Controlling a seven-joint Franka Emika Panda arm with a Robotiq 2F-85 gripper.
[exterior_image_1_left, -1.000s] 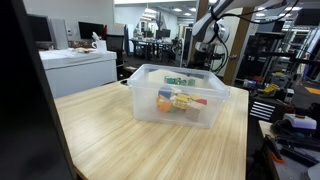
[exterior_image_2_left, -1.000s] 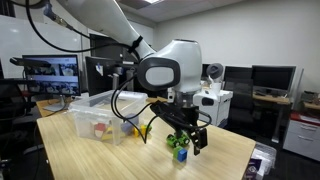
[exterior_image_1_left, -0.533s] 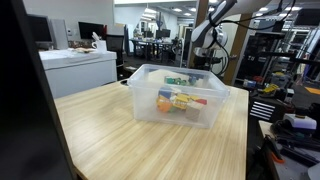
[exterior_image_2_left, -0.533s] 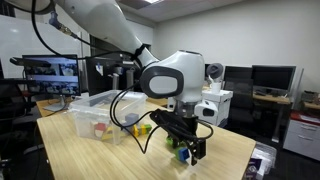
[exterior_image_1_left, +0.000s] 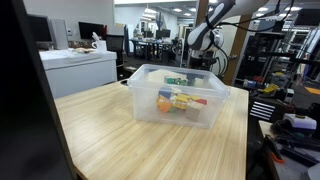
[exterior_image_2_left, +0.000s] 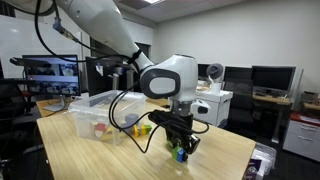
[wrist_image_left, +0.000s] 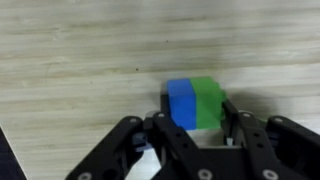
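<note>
The block (exterior_image_2_left: 181, 155) is square between both fingers and the clear bin's top (exterior_image_1_left: 180, 79) is open. My gripper should carry on lifting the block over the bin and let it go inside.
A small block, blue on one half and green on the other (wrist_image_left: 195, 103), lies on the wooden table (wrist_image_left: 80, 60). My gripper (wrist_image_left: 196, 108) straddles it, one black finger pressed against the blue side and the other against the green side. In an exterior view the gripper (exterior_image_2_left: 181, 150) points straight down at the tabletop with the block (exterior_image_2_left: 182, 156) between its fingertips. The block still rests on the table.
A clear plastic bin (exterior_image_2_left: 95, 118) holding several coloured toys stands on the table; it fills the middle of an exterior view (exterior_image_1_left: 180, 95). A yellow item (exterior_image_2_left: 143, 129) lies beside it. The table edge (exterior_image_2_left: 235, 160) is close to the gripper. Desks and monitors stand behind.
The gripper has come down over the block and its fingers have drawn in from wide open to touch the block's two sides.
</note>
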